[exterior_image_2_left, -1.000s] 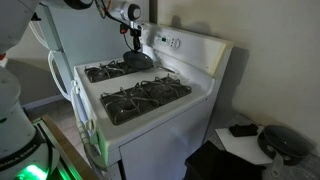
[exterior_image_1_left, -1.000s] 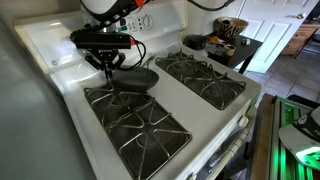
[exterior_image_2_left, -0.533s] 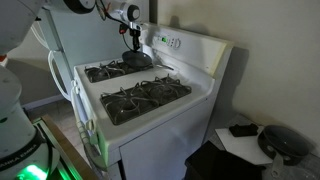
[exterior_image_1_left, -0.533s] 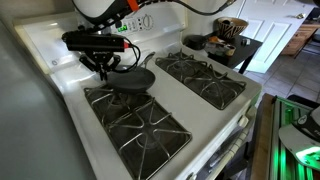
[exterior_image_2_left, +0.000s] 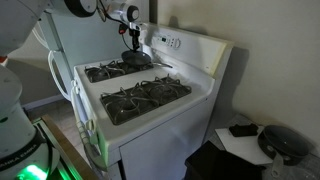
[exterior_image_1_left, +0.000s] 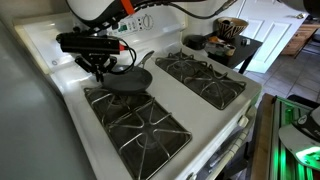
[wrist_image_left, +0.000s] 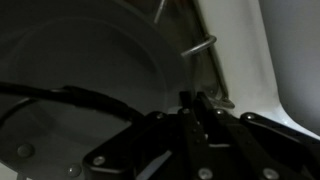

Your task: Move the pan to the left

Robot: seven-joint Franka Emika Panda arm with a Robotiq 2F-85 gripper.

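The pan (exterior_image_1_left: 127, 83) is above the back burner grate (exterior_image_1_left: 97, 97) and my fingers have hold of the pan's rim. My gripper should keep lowering the rim until the pan sits flat, then let go.
The pan (exterior_image_1_left: 133, 79) is small, round and dark grey. It sits over the back burner grate (exterior_image_1_left: 112, 96) of the white stove (exterior_image_1_left: 185, 100), with its thin handle (exterior_image_1_left: 149, 58) pointing toward the stove's back panel. My gripper (exterior_image_1_left: 104, 68) is above the pan's rim, with its fingers shut on the rim. In the other exterior view the pan (exterior_image_2_left: 137, 63) is at the far end of the stovetop under the gripper (exterior_image_2_left: 133, 52). The wrist view shows the pan's grey inside (wrist_image_left: 90, 80) and the closed fingers (wrist_image_left: 196, 104) on its edge.
Silver metal wire grates cover the front burner (exterior_image_1_left: 135, 125) and the burners beside it (exterior_image_1_left: 205, 78). A dark saucepan (exterior_image_1_left: 195, 42) and a patterned bowl (exterior_image_1_left: 231, 28) stand on a side table beyond the stove. The control panel (exterior_image_2_left: 172, 42) rises behind the pan.
My gripper has moved left in the exterior view, and the pan has slid left with it over the back grate.
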